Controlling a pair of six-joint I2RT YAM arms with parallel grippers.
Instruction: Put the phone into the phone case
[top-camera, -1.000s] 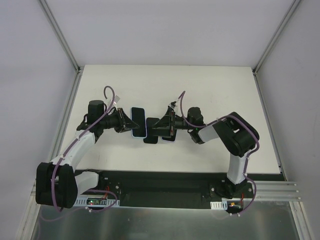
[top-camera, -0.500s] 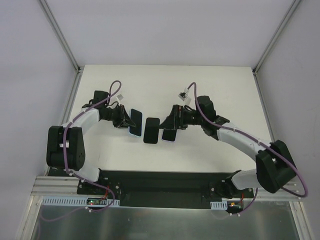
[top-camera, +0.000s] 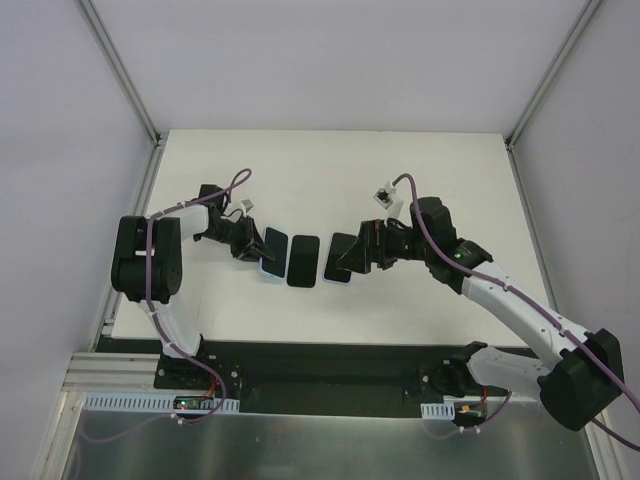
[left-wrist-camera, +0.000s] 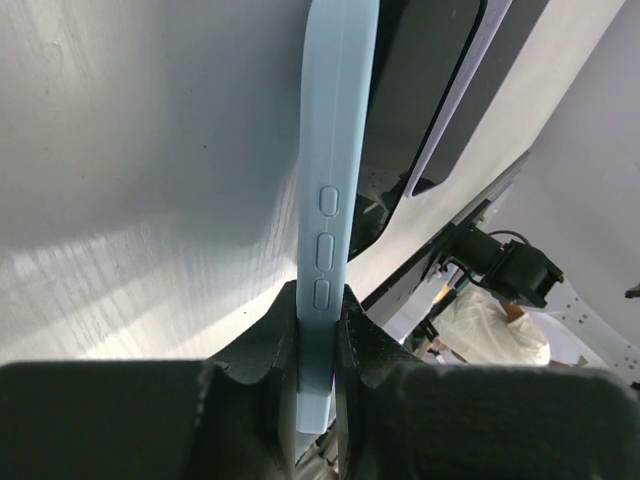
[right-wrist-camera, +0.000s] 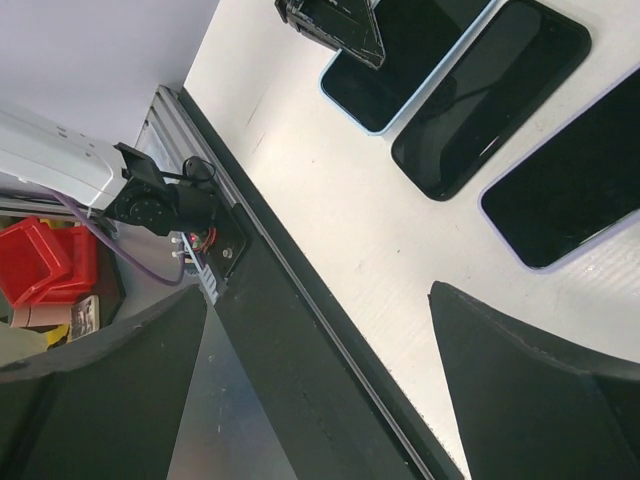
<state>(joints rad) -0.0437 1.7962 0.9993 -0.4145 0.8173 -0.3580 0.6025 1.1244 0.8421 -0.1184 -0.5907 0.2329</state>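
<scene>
My left gripper has the light-blue case crooked, tight beside the black phone, so I should pull the case clear, release its edge and leave it straight.
A light-blue phone case lies left of a black phone at mid-table. My left gripper is shut on the case's left edge; in the left wrist view the case edge with its button bumps stands between the fingers. My right gripper is open and empty, raised by the right side of a lavender-edged phone. The right wrist view shows the blue case, the black phone and the lavender-edged phone ahead of the open gripper.
The three flat items lie side by side on the white table. A black base rail runs along the near edge. Grey walls and metal frame posts stand on the left, right and back sides.
My right gripper has drawn back to the right, off the black phone, and its arm has swung outward. My left gripper stays on the blue case while its arm has folded toward the back and slightly to the right.
</scene>
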